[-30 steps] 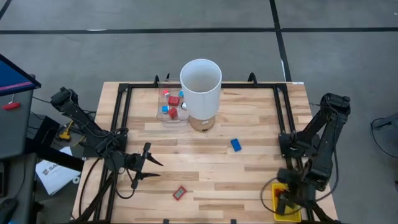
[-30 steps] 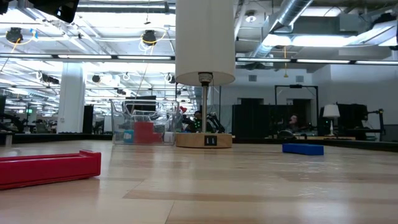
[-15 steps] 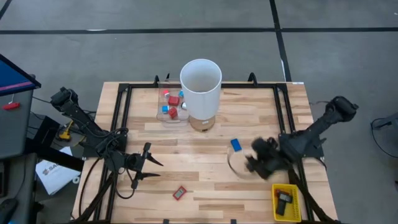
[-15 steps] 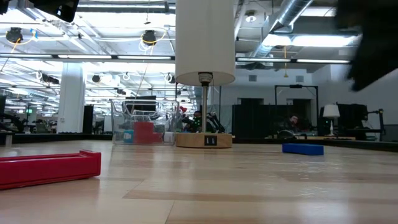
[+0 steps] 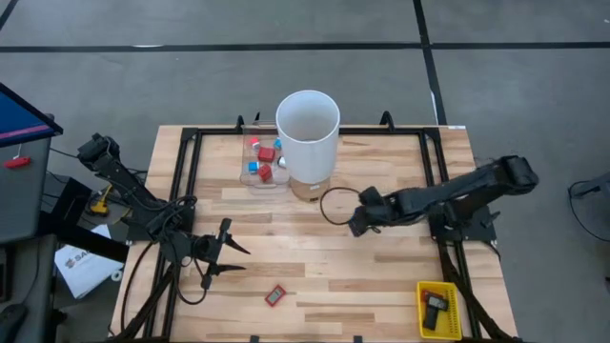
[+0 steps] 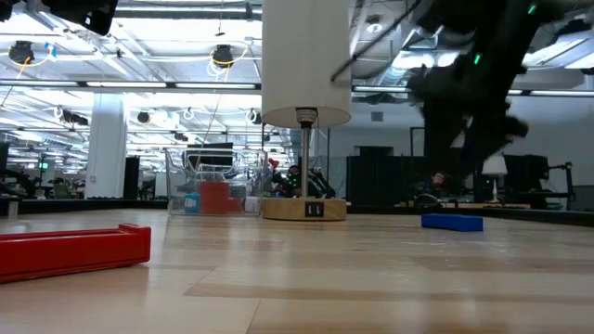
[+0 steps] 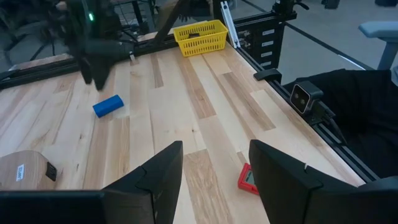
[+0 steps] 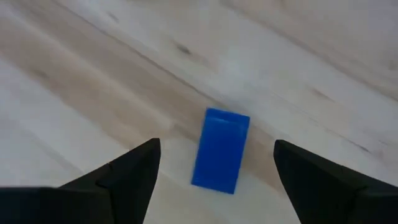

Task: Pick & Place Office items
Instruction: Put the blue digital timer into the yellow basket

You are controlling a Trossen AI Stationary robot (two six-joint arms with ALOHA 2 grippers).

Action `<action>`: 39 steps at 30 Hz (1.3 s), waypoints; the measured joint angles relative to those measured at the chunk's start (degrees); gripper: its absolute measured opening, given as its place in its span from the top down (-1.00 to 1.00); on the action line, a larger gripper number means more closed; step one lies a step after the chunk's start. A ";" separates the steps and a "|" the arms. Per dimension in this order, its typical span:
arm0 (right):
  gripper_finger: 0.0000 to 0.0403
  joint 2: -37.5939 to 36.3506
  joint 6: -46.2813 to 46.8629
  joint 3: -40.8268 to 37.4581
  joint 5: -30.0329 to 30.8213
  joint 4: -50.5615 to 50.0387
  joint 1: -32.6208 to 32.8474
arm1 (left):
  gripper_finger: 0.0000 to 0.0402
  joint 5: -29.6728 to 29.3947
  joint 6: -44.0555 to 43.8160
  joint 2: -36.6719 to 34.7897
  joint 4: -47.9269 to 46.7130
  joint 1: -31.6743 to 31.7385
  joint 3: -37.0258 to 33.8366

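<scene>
I should carry the blue block beside the yellow basket with my right gripper and turn it screen up, because the block lies with its blank back (image 8: 221,151) up.
A blue block (image 8: 221,149) lies flat on the wood near the table's middle, also seen in the low view (image 6: 452,223) and the left wrist view (image 7: 108,106). My right gripper (image 8: 214,155) hovers open above it, one finger on each side, touching nothing; in the high view the gripper (image 5: 360,219) hides the block. A red flat piece with a dark centre (image 5: 275,296) lies near the table's near edge. More red and blue pieces sit in a clear box (image 5: 262,162). My left gripper (image 5: 232,257) waits open on the table's left side.
A tall white cylinder (image 5: 308,129) on a round wooden base stands near the far edge, just beyond my right gripper. A yellow mesh basket (image 5: 438,310) with a dark item in it sits at the near right corner. A black frame (image 5: 191,152) runs around the table.
My right arm has swung from the yellow basket at the near right corner toward the table's middle and far side, stopping above the blue block. The blocks have not moved.
</scene>
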 joint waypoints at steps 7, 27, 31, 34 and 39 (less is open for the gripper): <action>-0.52 11.46 -2.29 -0.07 -4.60 7.07 -0.99 | 0.09 -0.02 -0.04 0.00 0.35 0.02 0.02; -0.31 16.99 3.62 0.13 -1.51 5.74 0.95 | 0.09 0.00 -0.02 0.00 0.70 0.00 0.02; -0.14 16.99 3.24 0.09 -1.27 5.44 0.93 | 0.09 0.00 -0.02 0.00 0.95 0.00 0.02; 0.03 16.99 2.85 0.09 -1.23 5.39 0.91 | 0.09 0.00 -0.02 0.00 0.98 0.01 0.02; 0.29 16.80 0.26 1.38 -1.62 4.73 0.78 | 0.09 0.00 -0.02 0.00 1.01 0.00 0.02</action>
